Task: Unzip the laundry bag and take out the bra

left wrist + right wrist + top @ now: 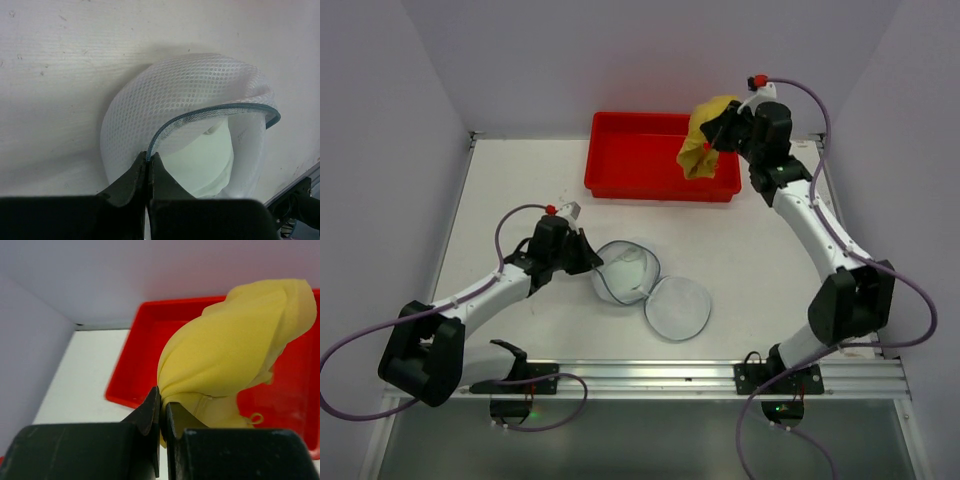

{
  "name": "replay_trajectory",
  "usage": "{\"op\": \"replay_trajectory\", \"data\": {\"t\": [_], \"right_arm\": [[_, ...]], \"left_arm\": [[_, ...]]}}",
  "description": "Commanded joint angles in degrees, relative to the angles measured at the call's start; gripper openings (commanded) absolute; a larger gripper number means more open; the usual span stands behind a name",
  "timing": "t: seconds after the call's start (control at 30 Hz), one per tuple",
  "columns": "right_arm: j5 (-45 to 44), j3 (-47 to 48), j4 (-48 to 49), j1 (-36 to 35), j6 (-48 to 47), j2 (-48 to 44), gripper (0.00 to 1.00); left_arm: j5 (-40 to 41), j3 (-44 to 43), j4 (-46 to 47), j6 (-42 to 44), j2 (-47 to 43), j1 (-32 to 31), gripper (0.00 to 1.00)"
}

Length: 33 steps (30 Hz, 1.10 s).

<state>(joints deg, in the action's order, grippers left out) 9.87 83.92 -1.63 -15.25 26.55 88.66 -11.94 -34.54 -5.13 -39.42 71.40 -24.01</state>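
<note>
The yellow bra's loose end (695,164) is hanging inside the red tray's rim, so the robot's right gripper should go on lowering toward the tray's bottom (661,168) and let go of the bra there.
The white mesh laundry bag (628,272) lies open in the middle of the table, its second half (677,308) flat beside it. My left gripper (592,262) is shut on the bag's dark zipper rim (200,114), seen close in the left wrist view, where the bag (165,100) shows a pale inner cup. My right gripper (716,138) is shut on the yellow bra (703,138) and holds it above the red tray's right part. In the right wrist view the bra (235,355) hangs bunched from my gripper (163,407).
The red rectangular tray (640,160) stands at the back of the table; it also shows in the right wrist view (145,360). White walls enclose the table on three sides. A metal rail (720,375) runs along the near edge.
</note>
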Motion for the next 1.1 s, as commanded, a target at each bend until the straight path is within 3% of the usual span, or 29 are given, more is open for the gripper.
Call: {"op": "replay_trajectory", "data": {"t": [0.0,0.13,0.2,0.37,0.47,0.57,0.6,0.73,0.87,1.07], "right_arm": [[-7.05,0.18,5.14,2.15,-4.56,6.48,0.0],[-6.36,6.85,3.66,3.2,-6.77,17.99,0.0],[-4.26,14.32,-1.58,3.38,-6.77,23.2,0.0],[5.67,27.58,-8.12,3.2,-0.54,36.99,0.0],[8.85,28.32,-8.83,3.2,3.77,40.35,0.0],[6.48,24.56,-8.74,3.73,6.67,40.1,0.23],[5.7,23.32,-9.18,3.99,7.29,38.62,0.43],[1.48,14.27,-9.18,4.0,4.5,29.4,0.8],[0.78,4.44,-10.85,0.67,0.45,16.83,0.97],[2.08,-10.95,-11.64,-11.98,-3.43,-1.98,0.99]], "left_arm": [[-0.1,0.62,-0.06,0.66,-0.38,0.28,0.0],[-0.97,0.97,0.12,0.49,-0.47,0.28,0.0],[-1.24,0.88,0.2,0.4,-0.55,0.28,0.0],[-1.15,0.18,0.55,1.01,-0.21,0.28,0.0],[-1.59,-0.08,1.43,1.19,0.32,0.28,0.0],[-1.77,-0.26,1.52,1.19,0.59,0.28,0.0],[-1.68,-0.43,1.52,1.19,0.59,0.28,0.0],[-1.5,-0.87,1.26,1.36,0.59,0.28,0.0],[-1.42,-0.7,1.7,1.36,0.59,0.28,0.0],[-0.97,-0.52,1.52,0.57,0.76,0.28,0.0]]}}
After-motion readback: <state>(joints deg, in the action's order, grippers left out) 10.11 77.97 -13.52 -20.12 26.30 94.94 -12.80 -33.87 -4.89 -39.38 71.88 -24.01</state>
